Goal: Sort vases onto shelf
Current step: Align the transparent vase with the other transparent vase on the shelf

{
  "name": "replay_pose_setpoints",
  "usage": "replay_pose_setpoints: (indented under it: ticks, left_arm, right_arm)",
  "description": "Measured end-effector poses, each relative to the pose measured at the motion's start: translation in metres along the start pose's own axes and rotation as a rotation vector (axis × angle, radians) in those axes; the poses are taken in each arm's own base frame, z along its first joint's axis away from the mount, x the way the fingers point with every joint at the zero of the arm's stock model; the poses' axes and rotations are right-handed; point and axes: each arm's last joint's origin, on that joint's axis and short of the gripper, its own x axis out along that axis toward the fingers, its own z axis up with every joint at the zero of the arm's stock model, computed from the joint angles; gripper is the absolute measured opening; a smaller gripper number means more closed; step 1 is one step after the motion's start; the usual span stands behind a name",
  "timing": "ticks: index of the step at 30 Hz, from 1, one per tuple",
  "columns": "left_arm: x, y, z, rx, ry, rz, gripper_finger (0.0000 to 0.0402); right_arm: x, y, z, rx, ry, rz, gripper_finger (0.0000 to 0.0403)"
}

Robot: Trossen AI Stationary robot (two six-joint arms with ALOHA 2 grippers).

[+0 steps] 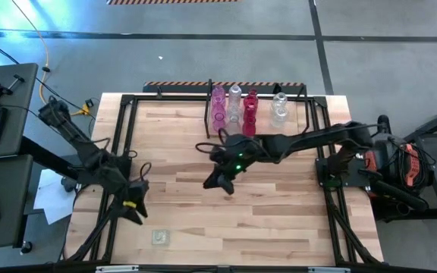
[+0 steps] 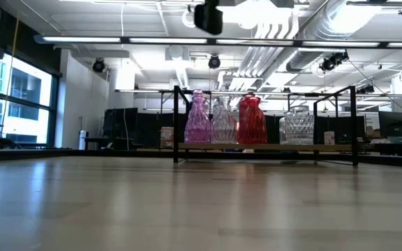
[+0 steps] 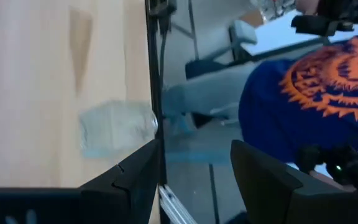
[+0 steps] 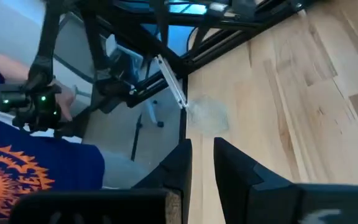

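My left gripper is still open, and when it closes and pushes the small clear vase (image 1: 160, 236), the vase should slide along rather than roll, because its squat, square body (image 3: 115, 127) sits flat.
The shelf (image 1: 298, 97) (image 2: 333, 147) stands at the table's far edge, with a row of vases on it: pink (image 1: 218, 106) (image 2: 198, 120), clear (image 1: 234, 102) (image 2: 223, 121), red (image 1: 250, 111) (image 2: 251, 120) and a wider clear one (image 1: 279, 108) (image 2: 299, 128). One small clear vase (image 1: 160, 237) (image 3: 117, 127) (image 4: 207, 115) rests on the table by the near edge, left of centre. My left gripper (image 1: 133, 208) (image 3: 194, 149) hovers open just short of it. My right gripper (image 1: 217, 180) (image 4: 201, 146) hangs over the table's middle, its fingers a narrow gap apart with nothing between them.
Black frame rails (image 1: 120, 152) run along the table's left, right and near edges. A person in a blue shirt with an orange print (image 3: 328, 81) (image 4: 17, 168) is just beyond the near edge. Bare wood lies between the shelf and the grippers.
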Motion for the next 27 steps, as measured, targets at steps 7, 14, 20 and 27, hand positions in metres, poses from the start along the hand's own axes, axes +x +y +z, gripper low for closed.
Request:
replay_pose_setpoints:
  ticks: [7,14,20,27]
  left_arm:
    - [0.027,-0.004,-0.026,-0.084,0.148,0.074,0.0186]
    - [0.06,-0.005,-0.047,-0.208,0.117,0.171,0.0186]
    - [0.09,0.001,-0.06,-0.372,0.106,0.252,0.0162]
    - [0.122,-0.006,-0.068,-0.405,0.137,0.327,0.0097]
  right_arm:
    - [0.004,-0.015,0.016,-0.012,-0.033,-0.026,0.0049]
    - [-0.011,-0.005,0.028,-0.095,0.005,-0.017,0.0048]
    - [-0.034,0.01,0.048,-0.168,0.042,-0.069,0.0048]
    - [-0.079,0.033,0.073,-0.277,0.091,-0.236,0.0048]
